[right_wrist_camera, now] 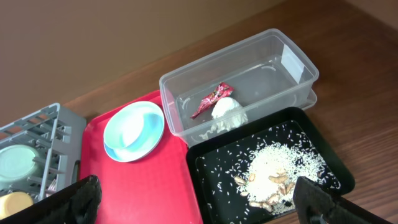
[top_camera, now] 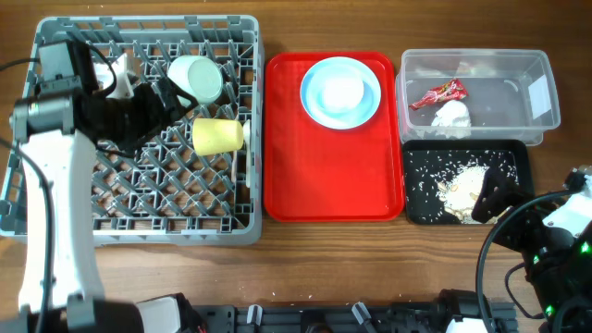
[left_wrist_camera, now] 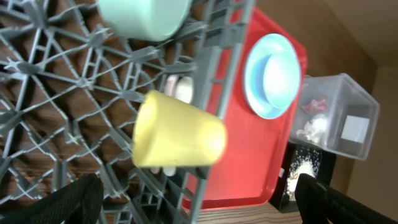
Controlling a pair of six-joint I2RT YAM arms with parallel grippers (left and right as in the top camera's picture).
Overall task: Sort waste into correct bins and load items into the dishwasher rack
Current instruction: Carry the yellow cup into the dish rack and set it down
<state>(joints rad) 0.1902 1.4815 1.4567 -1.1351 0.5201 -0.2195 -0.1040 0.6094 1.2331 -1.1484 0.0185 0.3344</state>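
The yellow cup is lying across the white pieces by the rack's side, so the robot's left gripper needs to turn the cup and push it gently down among the rack's pegs (top_camera: pixel 203 165).
The grey dishwasher rack (top_camera: pixel 139 199) fills the left of the table. A mint green bowl (top_camera: pixel 196 79) and a yellow cup (top_camera: pixel 218 136) on its side lie in it. My left gripper (top_camera: pixel 163 104) hovers open over the rack, and the yellow cup (left_wrist_camera: pixel 177 138) lies free ahead of its fingers (left_wrist_camera: pixel 68 202). The light blue plate (top_camera: pixel 340 91) rests on a red tray (top_camera: pixel 324 176). A red-and-white wrapper (top_camera: pixel 439 94) and a white tissue (top_camera: pixel 451 115) lie in the clear tub (top_camera: pixel 536 92). Rice scraps (top_camera: pixel 462 180) cover the black tray (top_camera: pixel 513 157). My right gripper (right_wrist_camera: pixel 199 208) stands open and empty at that tray's near edge.
White pieces (left_wrist_camera: pixel 180 90) show in the rack behind the yellow cup; what they are I cannot tell. The left arm (top_camera: pixel 51 185) stretches over the rack's left side. Bare wooden table (top_camera: pixel 370 268) runs along the front edge.
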